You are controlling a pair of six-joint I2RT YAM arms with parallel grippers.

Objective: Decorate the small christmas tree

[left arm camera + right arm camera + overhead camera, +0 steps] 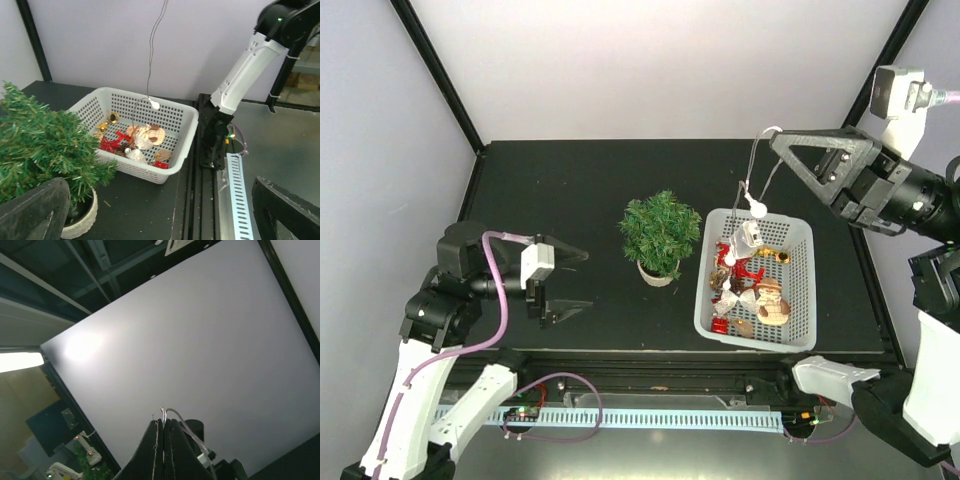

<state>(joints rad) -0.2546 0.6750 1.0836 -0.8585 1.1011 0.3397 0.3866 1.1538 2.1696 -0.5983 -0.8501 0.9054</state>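
I should keep moving my left gripper toward the string (748, 186) until its fingers are on both sides of the string, because my right gripper is holding the light string hanging free (753, 163) above the white basket.
The small christmas tree (661, 232) stands in its cream pot (657, 272) mid-table, bare of ornaments. It also shows at the left of the left wrist view (40, 145). My right gripper (775, 139) is raised high above the white basket (802, 290) and shut on a thin light string (754, 170). The string hangs down into the basket, with a white bulb (757, 207) on it. In the right wrist view the fingertips (163, 422) pinch the wire. The string (152, 55) also shows in the left wrist view. My left gripper (570, 281) is open and empty, left of the tree.
The basket (175, 150) holds red, gold and silver ornaments (750, 285), right of the tree. The table's near edge carries a slotted white rail (650, 415). The right arm's base (220, 135) stands beside the basket. White walls enclose the back and sides.
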